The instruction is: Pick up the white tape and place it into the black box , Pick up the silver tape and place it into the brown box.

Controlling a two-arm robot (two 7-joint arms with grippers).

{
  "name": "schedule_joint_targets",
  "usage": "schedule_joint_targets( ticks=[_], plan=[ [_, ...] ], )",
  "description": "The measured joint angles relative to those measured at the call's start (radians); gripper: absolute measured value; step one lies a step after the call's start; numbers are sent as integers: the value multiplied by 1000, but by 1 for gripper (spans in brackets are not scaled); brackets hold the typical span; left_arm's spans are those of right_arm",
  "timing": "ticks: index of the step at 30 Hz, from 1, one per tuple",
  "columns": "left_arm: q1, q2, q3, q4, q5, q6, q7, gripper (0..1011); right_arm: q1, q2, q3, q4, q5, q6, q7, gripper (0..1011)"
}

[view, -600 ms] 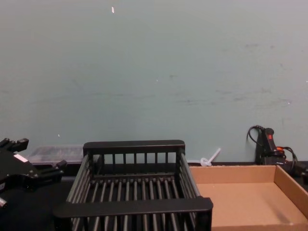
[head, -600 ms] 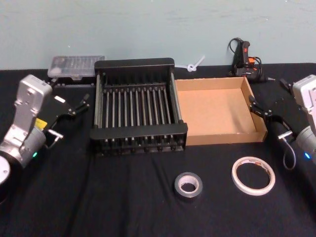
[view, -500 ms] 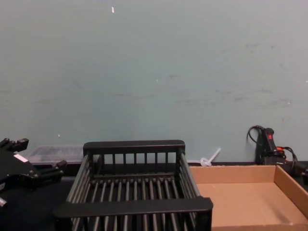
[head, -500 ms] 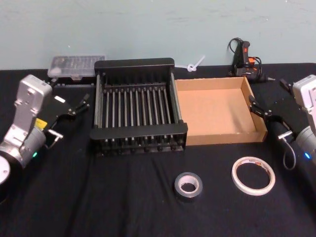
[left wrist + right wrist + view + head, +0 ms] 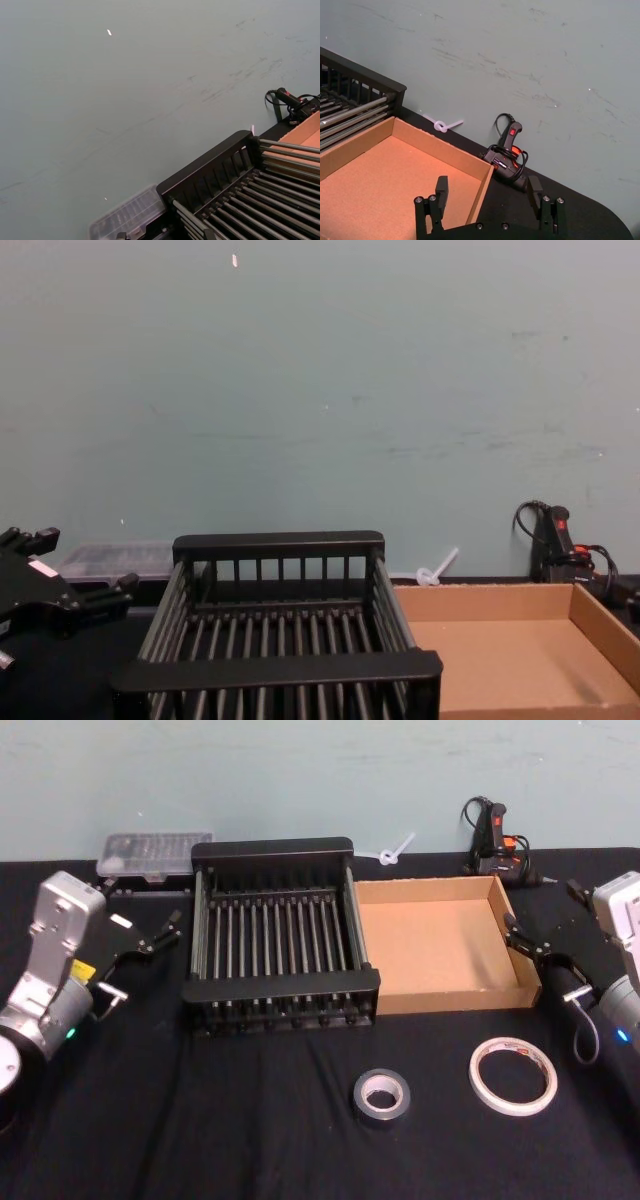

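The white tape will tip over flat across the bars when I drop it into the black box, because the box has a bottom of close bars (image 5: 275, 655).
The white tape (image 5: 513, 1075) lies flat on the black cloth at the front right. The smaller silver tape (image 5: 381, 1095) lies to its left, near the front middle. Behind them the black box (image 5: 272, 848) stands with the brown box (image 5: 430, 942) touching its right side; both hold nothing. My left gripper (image 5: 145, 912) hovers open left of the black box (image 5: 280, 544), also in the chest view (image 5: 72, 565). Off the brown box's right wall (image 5: 479, 192), my right gripper (image 5: 548, 915) is open too, its jaws wide apart (image 5: 488, 192).
A clear lidded container (image 5: 155, 853) sits at the back left behind my left gripper. A black glue gun (image 5: 495, 838) with its cable and a white zip tie (image 5: 395, 850) lie at the back by the wall. Bare black cloth surrounds the two tapes.
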Motion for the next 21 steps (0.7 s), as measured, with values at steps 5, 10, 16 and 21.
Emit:
schedule_joint_targets(
  ticks=[5,10,16,21],
  plan=[
    [0,0,0,0,0,0,0,1001,0,0,0,0,0,0,0,1002],
    [0,0,0,0,0,0,0,1001,0,0,0,0,0,0,0,1002],
    [0,0,0,0,0,0,0,1001,0,-4,4,0,0,1,5,1002],
    [0,0,0,0,0,0,0,1001,-13,-2,27,-17,12,23,30,1002]
  ],
)
